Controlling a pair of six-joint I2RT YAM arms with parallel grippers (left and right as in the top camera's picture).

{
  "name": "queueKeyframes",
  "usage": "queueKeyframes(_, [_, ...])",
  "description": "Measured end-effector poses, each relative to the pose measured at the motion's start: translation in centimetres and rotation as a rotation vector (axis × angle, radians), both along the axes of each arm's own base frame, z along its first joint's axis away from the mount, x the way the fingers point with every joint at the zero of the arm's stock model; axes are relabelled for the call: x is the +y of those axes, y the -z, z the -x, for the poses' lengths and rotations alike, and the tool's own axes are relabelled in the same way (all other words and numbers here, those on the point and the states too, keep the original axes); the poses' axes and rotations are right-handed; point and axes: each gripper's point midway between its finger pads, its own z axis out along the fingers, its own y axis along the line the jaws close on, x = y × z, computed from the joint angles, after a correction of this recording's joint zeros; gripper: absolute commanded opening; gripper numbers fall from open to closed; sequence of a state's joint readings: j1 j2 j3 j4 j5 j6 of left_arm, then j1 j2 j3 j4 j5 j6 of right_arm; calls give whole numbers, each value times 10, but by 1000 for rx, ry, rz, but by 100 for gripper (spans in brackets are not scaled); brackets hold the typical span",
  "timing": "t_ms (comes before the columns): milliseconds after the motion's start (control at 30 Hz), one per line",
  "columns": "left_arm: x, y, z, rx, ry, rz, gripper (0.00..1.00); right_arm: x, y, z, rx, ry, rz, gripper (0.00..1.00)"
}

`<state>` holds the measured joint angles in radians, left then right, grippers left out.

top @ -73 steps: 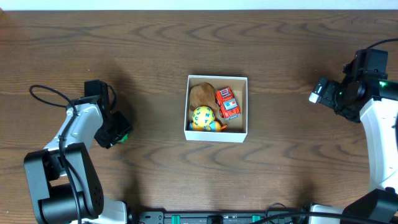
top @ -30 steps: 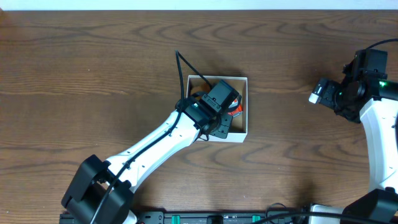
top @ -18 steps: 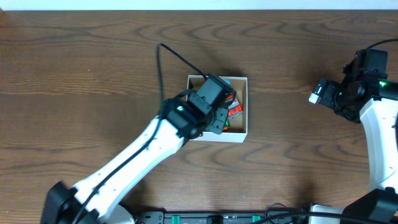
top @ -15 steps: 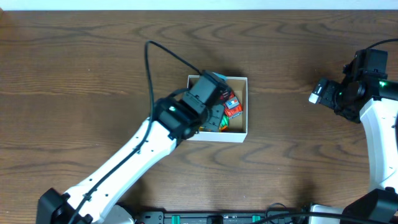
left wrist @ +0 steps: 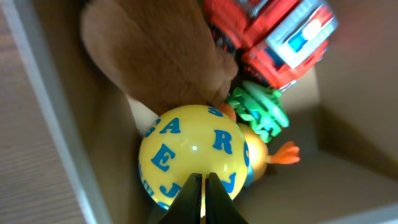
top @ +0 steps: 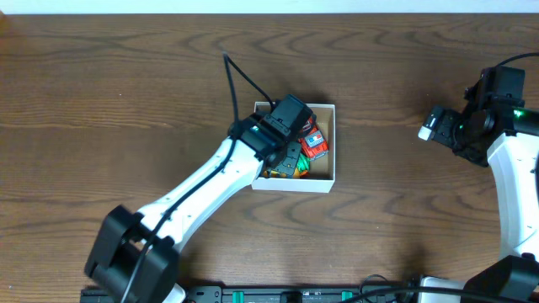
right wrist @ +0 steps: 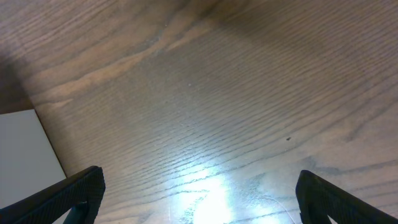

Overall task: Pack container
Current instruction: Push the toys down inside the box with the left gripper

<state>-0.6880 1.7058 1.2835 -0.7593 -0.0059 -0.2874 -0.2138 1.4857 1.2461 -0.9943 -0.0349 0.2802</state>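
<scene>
The yellow ball is on top of the orange-and-yellow toy, so my left gripper should move back and push the ball from the box's wall side (left wrist: 133,169) toward the box's empty corner.
The container (top: 330,181) is a small white cardboard box with a brown inside, at the table's middle. In the left wrist view it holds a yellow ball with blue letters (left wrist: 193,152), a brown plush (left wrist: 161,56), a red toy truck (left wrist: 273,37), a green toy (left wrist: 261,112) and an orange-and-yellow toy (left wrist: 273,155). My left gripper (left wrist: 204,186) is shut with nothing in it, just above the ball, inside the box's left wall (left wrist: 43,93). In the overhead view the left arm (top: 282,135) covers the box's left half; the truck (top: 314,143) shows. My right gripper (right wrist: 199,199) is open and empty over bare table at the far right (top: 438,124).
The table is dark brown wood (top: 168,67). A white flat surface (right wrist: 25,155) shows at the left edge of the right wrist view. The left arm's black cable (top: 240,76) arcs up behind the box.
The left arm swung from the table's left side, where it held something green, to over the box. A green toy now lies in the box. The right arm has not moved.
</scene>
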Motion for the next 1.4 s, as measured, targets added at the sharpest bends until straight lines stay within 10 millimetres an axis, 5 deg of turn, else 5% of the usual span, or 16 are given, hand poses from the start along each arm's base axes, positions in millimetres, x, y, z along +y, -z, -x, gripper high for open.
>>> queueKeyframes(300, [-11,39,3,118,8,-20,6,0,0,1,5,0,-1,99])
queueKeyframes(533, [-21,37,9,150,28,19,6,0,1,3,11,0,-2,99])
queueKeyframes(733, [-8,10,7,110,5,31,7,1,1,3,11,0,-2,99])
queueKeyframes(1133, [20,-91,2,-135,-18,165,9,0,0,1,5,0,-1,99])
queueKeyframes(1267, [35,-100,-5,-162,-63,172,9,0,0,1,3,0,0,99])
queueKeyframes(1400, [40,-85,-10,-128,-86,145,8,0,0,1,3,0,0,99])
